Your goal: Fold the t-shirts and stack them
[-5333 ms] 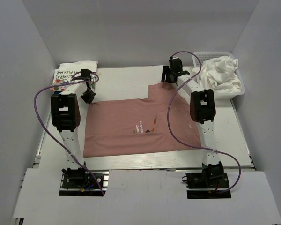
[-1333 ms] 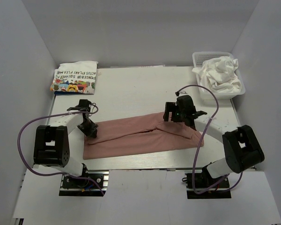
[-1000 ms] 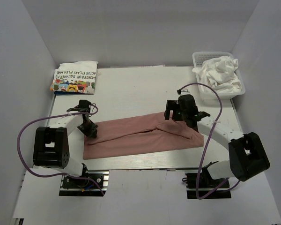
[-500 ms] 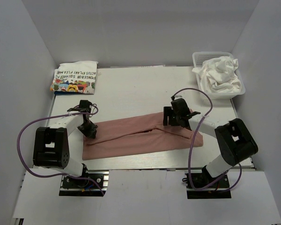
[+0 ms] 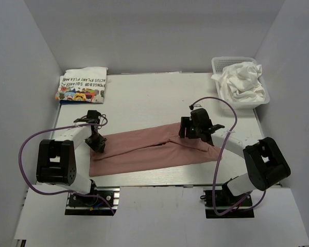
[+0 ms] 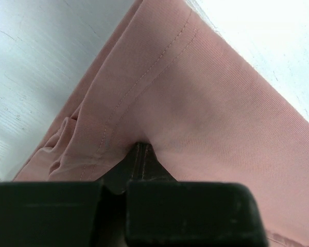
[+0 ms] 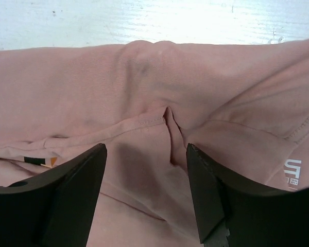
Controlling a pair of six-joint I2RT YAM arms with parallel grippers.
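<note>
The dusty pink t-shirt's loose fold [image 5: 172, 139] bunches up short of the t-shirt's near edge [image 5: 178, 164], so next my right gripper pinches the fold and pulls it to that edge.
The dusty pink t-shirt [image 5: 144, 152] lies folded into a long band across the near part of the table [image 5: 154, 98]. My left gripper [image 5: 97, 141] is shut on the band's far left corner, and the pink cloth [image 6: 221, 103] drapes over its closed fingertips [image 6: 139, 152]. My right gripper [image 5: 190, 133] stands open low over the band's right half. Its jaws straddle a small pucker and a seam in the pink cloth [image 7: 67, 92], with nothing pinched between them [image 7: 146, 154]. A folded white t-shirt with colourful cartoons [image 5: 82, 85] lies at the far left corner.
A white mesh basket [image 5: 215, 63] at the far right holds crumpled white t-shirts [image 5: 242, 82]. Purple cables loop from both arms over the table. White walls enclose the table on three sides.
The right gripper's jaws have narrowed while staying open over the shirt's right half, and its arm has moved far toward the near side. The left gripper has kept its grip, with the band's left end drawn toward the near side.
</note>
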